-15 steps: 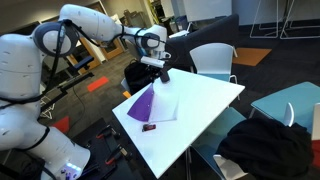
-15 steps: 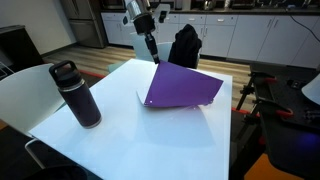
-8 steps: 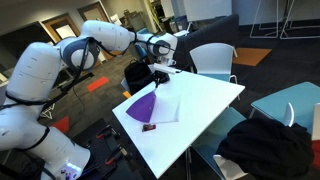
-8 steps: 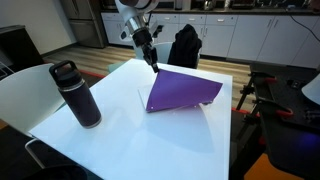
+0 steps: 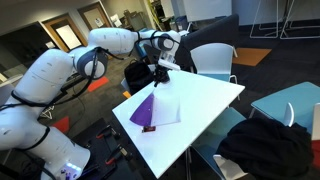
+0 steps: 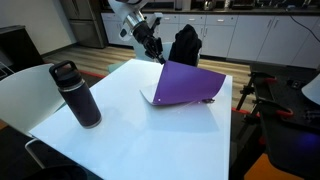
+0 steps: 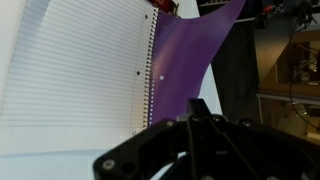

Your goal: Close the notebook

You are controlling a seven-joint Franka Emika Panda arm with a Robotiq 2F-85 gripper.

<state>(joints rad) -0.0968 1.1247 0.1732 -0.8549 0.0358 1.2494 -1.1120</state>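
Observation:
The purple cover raised (image 7: 183,68) beyond the spiral binding is in my gripper, so next I swing it over the lined page (image 7: 75,75) and let go of it there.
The notebook lies open on the white table (image 5: 205,105). Its purple cover (image 6: 186,83) is lifted and tilted beyond the spiral binding, not over the white pages (image 6: 147,97); it also shows in an exterior view (image 5: 143,110). In the wrist view I see the lined page (image 7: 80,60), the spiral binding (image 7: 150,70) and the purple cover (image 7: 185,55). My gripper (image 6: 158,55) looks shut on the raised top corner of the cover. It also shows in an exterior view (image 5: 160,72) and the wrist view (image 7: 197,108).
A dark cylindrical bottle (image 6: 80,95) stands near one table corner. A small dark red-tipped object (image 5: 148,128) lies beside the notebook near the table edge. A black bag on a chair (image 6: 185,45) sits behind the table. Chairs (image 5: 215,60) surround it.
My gripper has moved a little, and the purple cover has moved with it.

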